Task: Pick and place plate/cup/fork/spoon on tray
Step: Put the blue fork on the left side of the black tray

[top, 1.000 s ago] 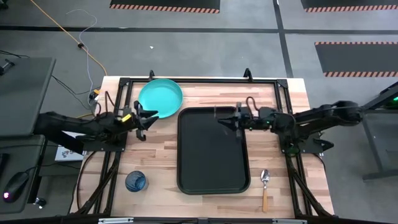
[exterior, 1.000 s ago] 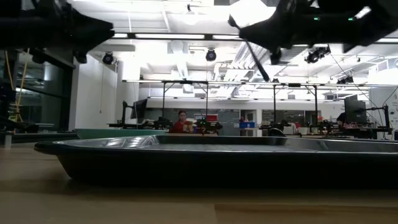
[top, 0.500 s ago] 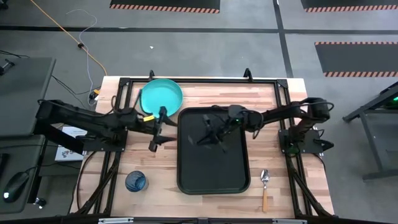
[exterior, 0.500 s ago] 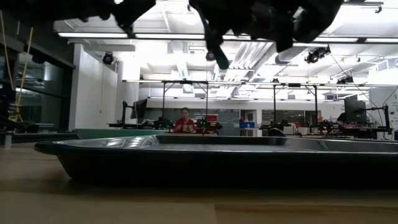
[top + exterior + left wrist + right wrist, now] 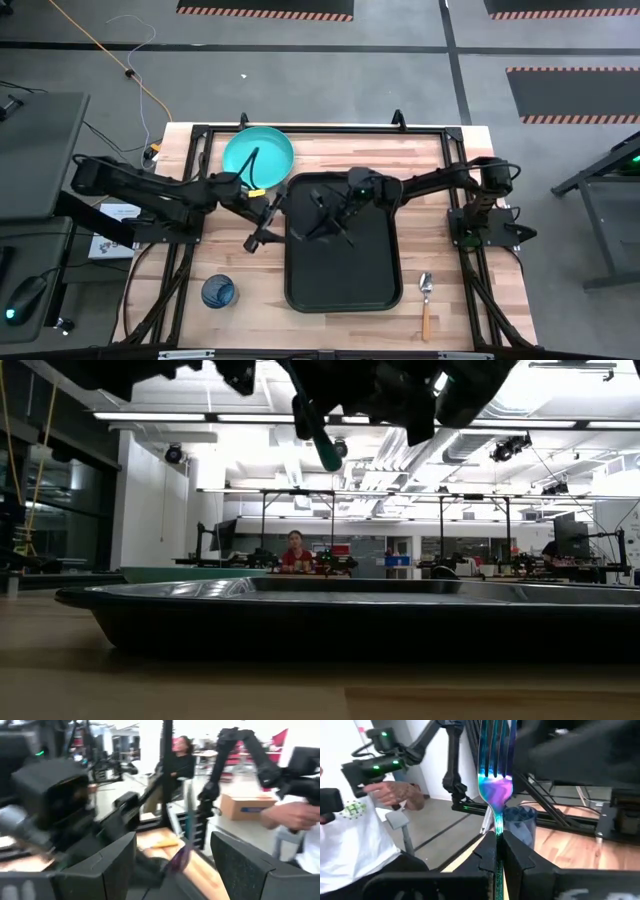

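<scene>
My left gripper should hold the fork's teeth [image 5: 495, 751] while my right gripper turns its grip, because my right gripper is pinching the fork's handle [image 5: 498, 826] by its narrow edges.
My right gripper [image 5: 322, 214] hangs over the black tray [image 5: 340, 290], shut on the fork [image 5: 495, 780]. The fork's end shows slanting down in the low view [image 5: 324, 445], above the tray [image 5: 330, 625]. My left gripper [image 5: 266, 218] is open and empty at the tray's left edge, between the tray and the teal plate [image 5: 258, 154]. In the left wrist view its fingers stand wide apart [image 5: 172, 865]. The plate lies on the table at the far left. The blue cup [image 5: 218, 292] stands at the near left. The spoon [image 5: 426, 300] lies right of the tray. My right gripper pinches the fork's handle just behind the neck [image 5: 497, 831] between its two fingers. The fork lies along the fingers, with its tines [image 5: 495, 740] pointing ahead, away from the gripper. It is lifted clear above the tray.
A black frame [image 5: 320, 128] runs around the wooden table top. A person's hand [image 5: 402, 795] and other arms show in the room beyond the table. The cup also shows behind the fork in the right wrist view [image 5: 521, 822].
My right gripper has carried the fork from the tray's right edge toward the table's left, out over the tray. My left gripper has gone from beside the plate toward the tray's left edge and the near side, turning as it went.
</scene>
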